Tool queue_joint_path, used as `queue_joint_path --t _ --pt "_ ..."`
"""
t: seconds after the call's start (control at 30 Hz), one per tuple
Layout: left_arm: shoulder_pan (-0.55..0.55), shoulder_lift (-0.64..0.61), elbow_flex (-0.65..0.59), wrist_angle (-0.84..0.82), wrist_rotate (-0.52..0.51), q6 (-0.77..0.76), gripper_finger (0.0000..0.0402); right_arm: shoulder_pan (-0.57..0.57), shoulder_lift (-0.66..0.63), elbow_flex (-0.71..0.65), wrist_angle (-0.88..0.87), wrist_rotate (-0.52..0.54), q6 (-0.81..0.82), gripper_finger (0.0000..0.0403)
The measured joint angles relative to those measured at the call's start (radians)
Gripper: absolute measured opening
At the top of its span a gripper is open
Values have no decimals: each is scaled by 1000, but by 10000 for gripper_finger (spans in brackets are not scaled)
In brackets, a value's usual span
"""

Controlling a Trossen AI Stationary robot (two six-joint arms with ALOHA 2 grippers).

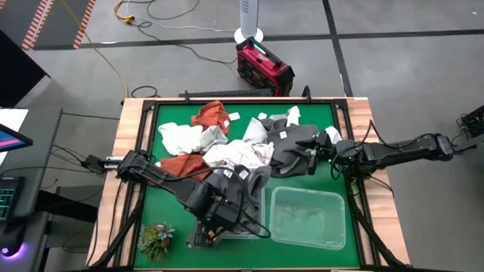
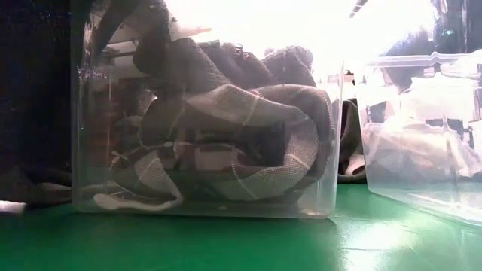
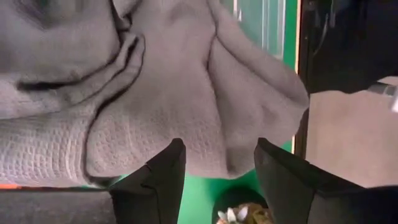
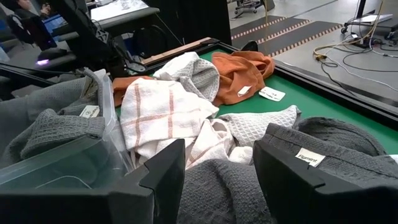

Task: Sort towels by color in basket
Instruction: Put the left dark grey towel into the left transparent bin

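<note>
My left gripper's open fingers are lined up with the grey towel's hanging edge point(image 3: 227, 169), so I keep moving toward that fold point(image 3: 214, 138) until they straddle it, then close them.
A heap of towels lies on the green mat: rust-orange point(image 1: 210, 115) point(image 4: 239, 71), white point(image 1: 181, 136), cream checked point(image 1: 242, 155) point(image 4: 158, 112) and dark grey point(image 1: 291, 143). A clear bin point(image 1: 193, 238) point(image 2: 90, 150) at the near left is stuffed with grey towels point(image 2: 226, 113). My left gripper point(image 1: 210, 223) point(image 3: 217, 165) hovers at this bin, open, with a fold of grey towel point(image 3: 186, 106) just beyond its fingertips. My right gripper point(image 1: 306, 155) point(image 4: 217, 168) is open, low over the dark grey towel point(image 4: 217, 196), one finger on either side of a ridge of it. My left gripper is open at the hanging edge of the grey towel point(image 3: 217, 158); I cannot tell whether its fingers touch the cloth. My right gripper comes level from the table's right side, its fingers point(image 4: 165, 180) straddling the dark grey towel's bulge; touching or just apart, I cannot tell.
A second clear bin point(image 1: 333, 200) point(image 2: 392, 188) stands at the near right with nothing inside. A green plant tuft point(image 1: 156, 238) sits at the near left corner. Loose white tags point(image 4: 270, 94) lie on the mat. A wooden rim point(image 1: 125, 136) frames the table.
</note>
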Motion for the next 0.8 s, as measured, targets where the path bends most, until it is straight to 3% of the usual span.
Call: queue_joint_path --t 0.43,0.8 --pt "-49 0 -53 0 -23 -217 183 -1 -4 11 37 0 -100 219" --pt "-48 0 -204 -1 -30 -204 170 0 -4 55 29 0 -131 219"
